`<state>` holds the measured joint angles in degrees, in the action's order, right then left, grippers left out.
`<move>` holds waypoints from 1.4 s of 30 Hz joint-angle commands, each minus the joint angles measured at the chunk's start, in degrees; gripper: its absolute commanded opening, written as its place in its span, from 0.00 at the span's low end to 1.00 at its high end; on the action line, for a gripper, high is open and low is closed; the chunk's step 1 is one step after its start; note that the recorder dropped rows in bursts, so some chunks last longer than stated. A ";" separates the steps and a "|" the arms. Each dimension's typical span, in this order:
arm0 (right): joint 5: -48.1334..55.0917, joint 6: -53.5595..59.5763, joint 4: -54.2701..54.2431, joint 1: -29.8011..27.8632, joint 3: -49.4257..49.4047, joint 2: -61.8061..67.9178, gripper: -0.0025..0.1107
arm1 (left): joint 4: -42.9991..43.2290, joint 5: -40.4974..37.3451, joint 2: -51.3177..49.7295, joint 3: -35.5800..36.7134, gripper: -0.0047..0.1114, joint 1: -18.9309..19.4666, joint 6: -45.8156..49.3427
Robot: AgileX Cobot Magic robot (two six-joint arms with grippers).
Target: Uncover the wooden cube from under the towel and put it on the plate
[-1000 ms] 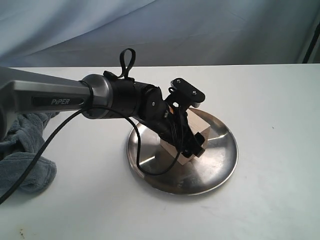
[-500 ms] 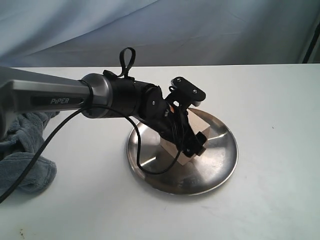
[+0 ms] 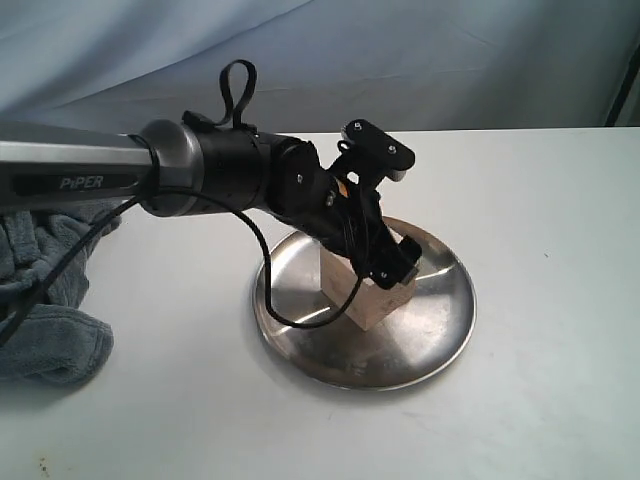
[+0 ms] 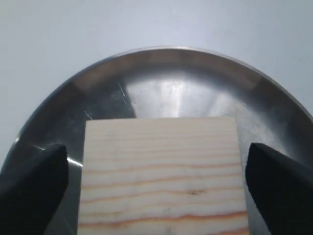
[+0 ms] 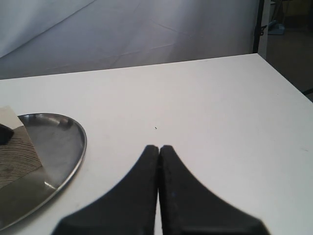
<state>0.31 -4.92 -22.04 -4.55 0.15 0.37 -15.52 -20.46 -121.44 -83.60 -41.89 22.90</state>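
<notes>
The wooden cube is standing on the steel plate (image 3: 425, 335), and there is a gap between it and each open finger. My left gripper should keep going up until it is clear of the cube (image 3: 369, 303).
The wooden cube (image 3: 375, 298) stands on the steel plate (image 3: 440, 335), about at its middle. My left gripper (image 3: 388, 268) hangs just over the cube's top and is open. In the left wrist view the cube (image 4: 161, 171) lies between the two black fingers (image 4: 34, 181) with a thin gap on each side, and the plate (image 4: 171, 88) spreads out behind it. The grey towel (image 3: 45, 300) lies crumpled at the table's left edge. My right gripper (image 5: 159, 149) is shut on nothing, high over the bare table beside the plate (image 5: 63, 142).
A black cable (image 3: 270, 300) loops down from the left arm onto the plate's left side. A blue-grey backdrop cloth (image 3: 400, 60) hangs behind the white table (image 3: 550, 250).
The left arm has risen and drawn slightly left. Its fingers have come up from the cube's sides to its top, and the cube stays on the plate.
</notes>
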 commanded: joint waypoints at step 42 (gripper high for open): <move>0.68 -0.23 -0.28 0.00 -0.15 -0.37 0.05 | 17.03 -33.84 12.14 -0.74 0.06 15.26 -13.57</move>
<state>0.31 -4.92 -22.04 -4.55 0.15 0.37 0.79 -50.50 -109.96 -83.86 -28.59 11.96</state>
